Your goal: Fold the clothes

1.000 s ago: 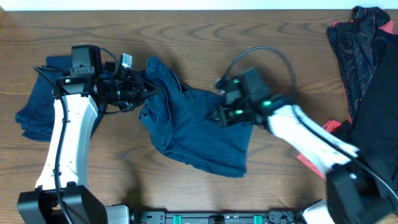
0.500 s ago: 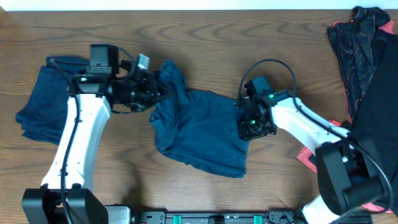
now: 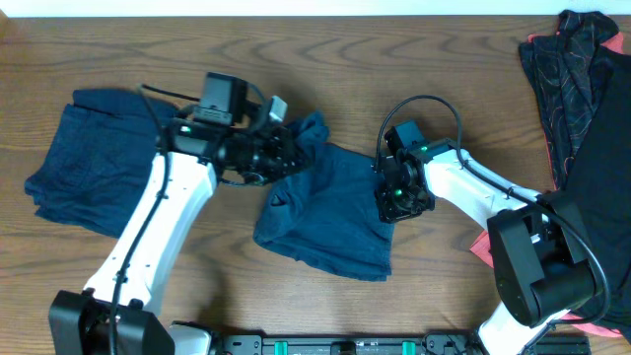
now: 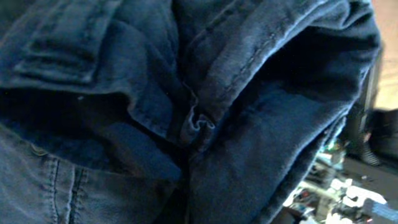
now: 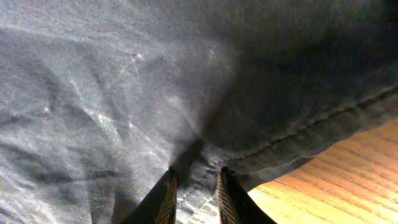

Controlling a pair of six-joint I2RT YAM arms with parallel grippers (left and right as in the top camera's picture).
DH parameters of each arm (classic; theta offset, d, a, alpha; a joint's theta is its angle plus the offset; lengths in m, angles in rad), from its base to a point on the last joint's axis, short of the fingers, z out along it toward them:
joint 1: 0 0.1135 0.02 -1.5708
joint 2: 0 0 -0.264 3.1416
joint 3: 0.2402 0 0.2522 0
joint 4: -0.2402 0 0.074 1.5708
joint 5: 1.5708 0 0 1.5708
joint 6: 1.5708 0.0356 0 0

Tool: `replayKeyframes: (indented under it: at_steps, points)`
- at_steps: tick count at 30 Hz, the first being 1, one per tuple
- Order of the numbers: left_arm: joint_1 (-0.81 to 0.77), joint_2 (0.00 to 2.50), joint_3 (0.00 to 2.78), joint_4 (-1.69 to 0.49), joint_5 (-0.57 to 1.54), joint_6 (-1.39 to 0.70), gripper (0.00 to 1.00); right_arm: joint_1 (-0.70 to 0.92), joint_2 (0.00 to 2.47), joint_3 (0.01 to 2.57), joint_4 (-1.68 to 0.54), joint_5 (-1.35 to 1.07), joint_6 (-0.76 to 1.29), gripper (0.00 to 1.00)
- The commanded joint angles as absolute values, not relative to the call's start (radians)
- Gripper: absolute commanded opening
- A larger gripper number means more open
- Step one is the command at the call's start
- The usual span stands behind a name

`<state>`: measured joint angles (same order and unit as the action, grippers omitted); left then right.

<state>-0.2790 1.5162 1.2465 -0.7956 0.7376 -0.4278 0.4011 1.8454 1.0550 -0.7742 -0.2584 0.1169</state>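
My right gripper is pinching the hem, and the bunched edge is raised over the cloth. My left gripper should go toward that hem next and let go there.
A dark navy garment lies crumpled mid-table. My left gripper is shut on its upper left edge and holds that bunched edge raised over the rest of the cloth. In the left wrist view seamed navy fabric fills the frame and hides the fingers. My right gripper rests on the garment's right edge. In the right wrist view its fingertips stand close together but not shut, with the hem right by them. A second navy garment lies folded at far left.
A pile of dark clothes with red trim covers the table's right side. Bare wood shows just beside the garment's hem. The left arm spans the table's left front.
My left gripper has carried the garment's left edge to the right, folding it over the cloth. My right gripper moved down onto the right edge, then stayed put.
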Motion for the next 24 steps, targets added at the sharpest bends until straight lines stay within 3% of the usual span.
replayKeyframes:
  at_steps: [1, 11, 24]
  points:
    - [-0.353, 1.5, 1.28, -0.775, 0.687, -0.467, 0.06, 0.401, 1.93, 1.025, -0.744, -0.224, 0.108, 0.23]
    - [-0.525, 1.5, 1.28, -0.75, 0.407, -0.708, 0.06, 0.402, 1.93, 1.025, -0.749, -0.224, 0.108, 0.23]
    - [-0.635, 1.519, 1.28, -0.667, 0.312, -0.852, 0.06, 0.402, 1.93, 1.025, -0.762, -0.224, 0.107, 0.23]
